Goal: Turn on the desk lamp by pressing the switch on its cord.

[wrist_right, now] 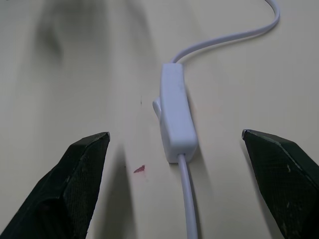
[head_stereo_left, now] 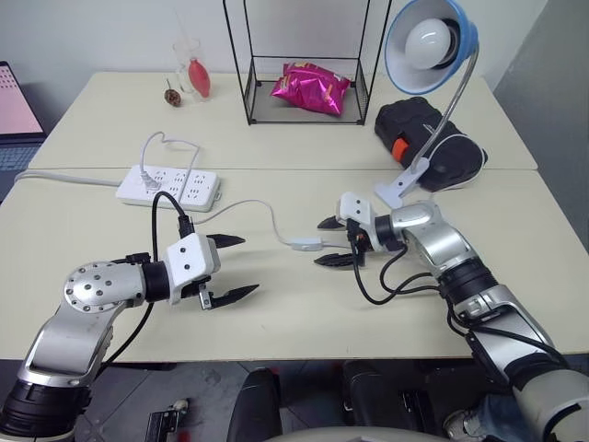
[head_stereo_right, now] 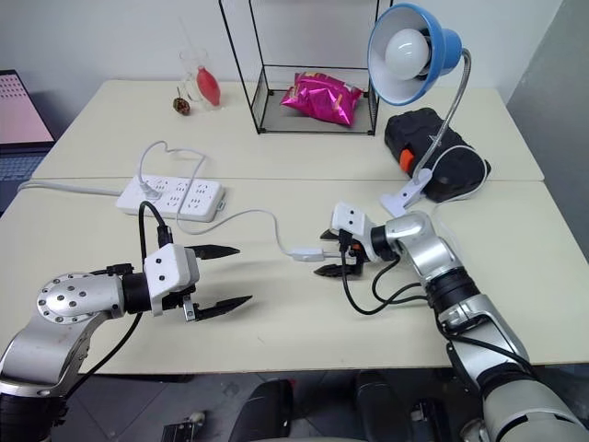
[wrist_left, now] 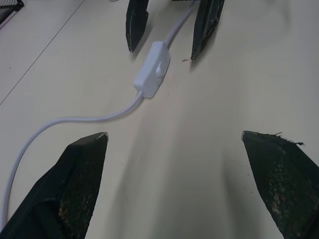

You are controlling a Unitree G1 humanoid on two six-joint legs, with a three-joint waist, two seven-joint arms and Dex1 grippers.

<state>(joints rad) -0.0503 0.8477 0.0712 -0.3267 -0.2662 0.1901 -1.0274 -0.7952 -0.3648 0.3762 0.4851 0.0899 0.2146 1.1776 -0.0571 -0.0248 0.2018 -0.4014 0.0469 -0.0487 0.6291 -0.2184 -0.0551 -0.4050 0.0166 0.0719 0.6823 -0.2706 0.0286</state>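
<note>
The switch [head_stereo_left: 306,244] will come up freely when I lift it, with the white cord trailing behind, because the cord lies in a loose curve [head_stereo_left: 265,204].
The desk lamp [head_stereo_left: 431,44] has a light-blue shade, a chrome neck and a white clip base, and it stands at the back right of the table. Its thin white cord [head_stereo_left: 258,207] runs across the table to the switch [head_stereo_left: 305,245], a small white block lying flat at the middle. My right gripper [head_stereo_left: 322,242] is open and low over the table, one finger on each side of the near end of the switch [wrist_right: 175,112], not touching it. My left gripper [head_stereo_left: 247,266] is open and empty, pointing at the switch [wrist_left: 152,74] from the left, a short way off.
A white power strip [head_stereo_left: 168,186] lies at the left. A black wire rack [head_stereo_left: 253,92] holding a pink snack bag [head_stereo_left: 310,88] stands at the back. A black pouch [head_stereo_left: 428,138] sits behind the lamp's clip. A glass with a red item [head_stereo_left: 198,75] stands at the back left.
</note>
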